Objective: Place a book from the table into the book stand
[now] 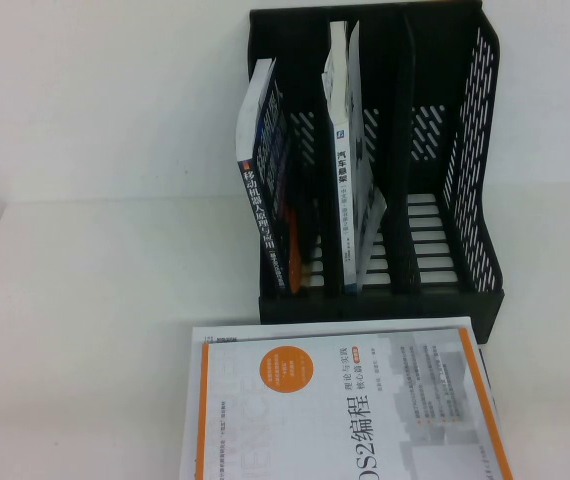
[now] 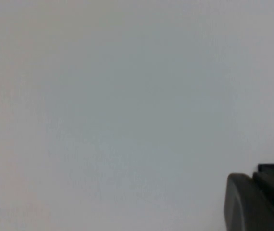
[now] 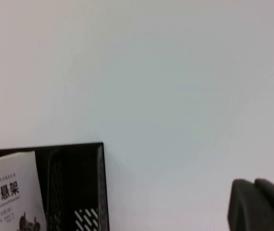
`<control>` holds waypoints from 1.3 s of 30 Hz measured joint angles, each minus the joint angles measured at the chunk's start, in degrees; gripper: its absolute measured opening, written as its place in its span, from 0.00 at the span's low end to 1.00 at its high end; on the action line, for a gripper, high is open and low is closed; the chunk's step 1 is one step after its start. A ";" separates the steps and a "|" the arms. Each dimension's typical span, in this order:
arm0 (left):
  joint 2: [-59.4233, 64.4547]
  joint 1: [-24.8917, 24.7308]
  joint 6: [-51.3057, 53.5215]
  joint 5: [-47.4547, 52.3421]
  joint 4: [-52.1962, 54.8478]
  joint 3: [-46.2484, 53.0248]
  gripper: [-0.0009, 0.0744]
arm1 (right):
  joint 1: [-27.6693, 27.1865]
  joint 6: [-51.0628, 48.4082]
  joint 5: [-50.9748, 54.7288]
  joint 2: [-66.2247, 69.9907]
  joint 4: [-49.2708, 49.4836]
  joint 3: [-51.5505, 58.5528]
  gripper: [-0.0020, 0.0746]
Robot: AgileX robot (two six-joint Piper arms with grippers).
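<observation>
My right gripper is first to push the book's orange edge (image 1: 484, 400) toward my left gripper, as the white and orange book lies flat over others, edges nearly flush (image 1: 197, 400).
A white and orange book (image 1: 345, 410) lies flat on the white table (image 1: 85, 330) at the front, just in front of the black book stand (image 1: 465, 200). The stand has three slots. A dark blue book (image 1: 265, 180) leans in the left slot, a white book (image 1: 345, 150) stands in the middle slot, and the right slot holds nothing. Neither gripper shows in the high view. My left gripper (image 2: 255, 177) is shut, with only bare white surface and a bit of the black stand in front of it. My right gripper (image 3: 255, 183) is shut and empty, apart from the stand (image 3: 79, 187) and its white book (image 3: 9, 192).
A white wall rises behind the stand. White table surface stretches to the left of the stand and the flat book. The flat book's near end runs out of the high view at the bottom.
</observation>
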 joint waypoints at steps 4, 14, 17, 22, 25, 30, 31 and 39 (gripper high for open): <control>0.00 0.00 -2.30 -2.96 0.00 0.00 0.01 | 0.00 0.11 -1.87 0.00 0.11 0.00 0.02; -0.04 0.00 -11.66 24.34 1.70 -9.87 0.01 | 0.00 -0.72 18.77 0.00 0.11 -7.15 0.02; 0.13 0.00 -11.54 37.23 1.92 -17.26 0.01 | 0.00 -0.33 34.25 0.00 0.11 -14.04 0.02; 3.86 0.00 -8.81 48.51 0.87 -24.69 0.01 | 0.00 0.27 50.05 4.05 0.72 -23.68 0.02; 5.63 -1.48 -8.46 46.79 -1.26 -24.61 0.01 | 0.00 0.27 53.31 8.43 4.38 -27.00 0.02; 8.70 -4.04 -8.46 41.48 -6.28 -21.78 0.01 | 0.00 -1.22 55.74 16.60 13.71 -30.73 0.02; 9.49 -4.31 -8.46 41.59 -7.64 -21.68 0.01 | 0.00 -2.47 56.05 18.57 15.36 -30.85 0.02; 21.60 -5.25 -4.52 52.15 -15.39 -23.71 0.01 | 0.00 -21.12 58.68 35.87 30.02 -30.99 0.02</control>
